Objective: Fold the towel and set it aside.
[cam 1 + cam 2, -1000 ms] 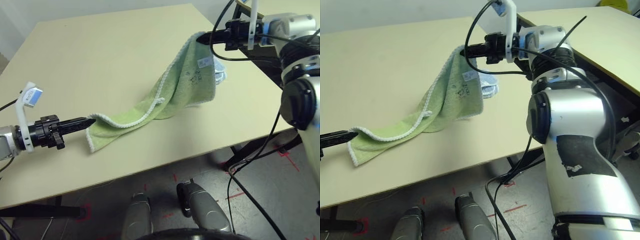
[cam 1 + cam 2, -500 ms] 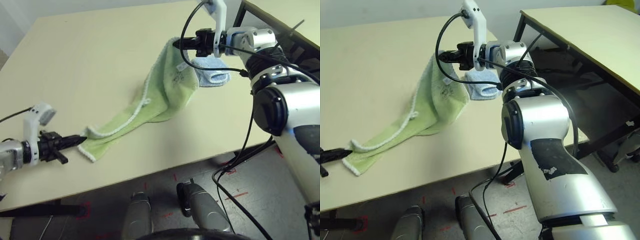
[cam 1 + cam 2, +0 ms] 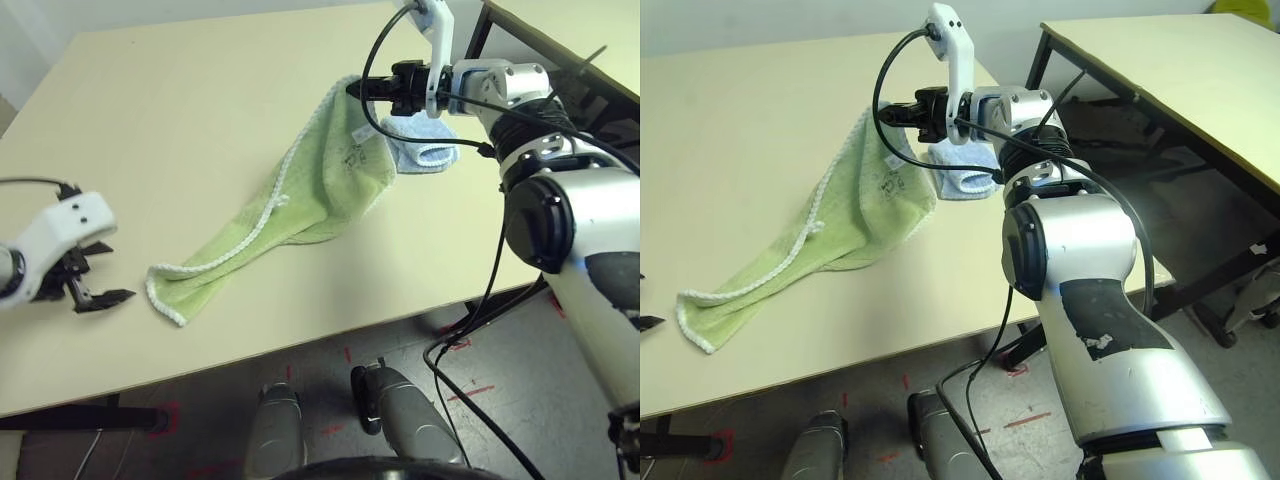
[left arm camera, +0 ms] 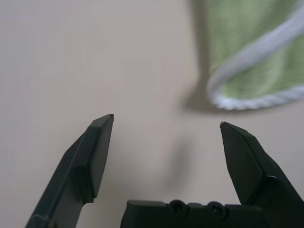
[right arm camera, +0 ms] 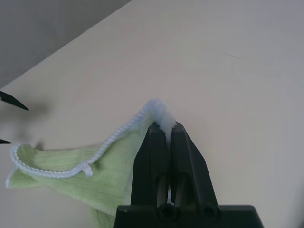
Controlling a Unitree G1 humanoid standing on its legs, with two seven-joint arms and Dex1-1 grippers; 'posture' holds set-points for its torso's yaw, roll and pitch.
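White edging (image 3: 262, 213) is sagging from the towel's raised corner to its near corner, so the light green towel (image 3: 318, 192) needs to be pulled straight between both my grippers before I fold it double lengthwise.
The light green towel (image 3: 320, 190) with white edging stretches in a long band across the table (image 3: 180, 120). Its far corner is lifted off the table, and my right gripper (image 3: 352, 88) is shut on that corner (image 5: 160, 114). From there the cloth drapes down, and the near corner (image 3: 165, 295) lies flat by the front edge. My left gripper (image 3: 108, 272) hovers just left of that corner, open and empty. The left wrist view shows both fingers spread wide (image 4: 166, 121) with the towel's edge (image 4: 256, 71) beyond them, untouched.
A smaller light blue folded cloth (image 3: 425, 145) lies on the table just right of the raised towel end, under my right forearm. A second table (image 3: 1160, 60) stands to the right across a gap. Bare tabletop spreads to the left and far side.
My left gripper has opened and let go of the towel's near corner, which now rests on the table. That gripper has drawn back to the left. The right gripper still holds its corner.
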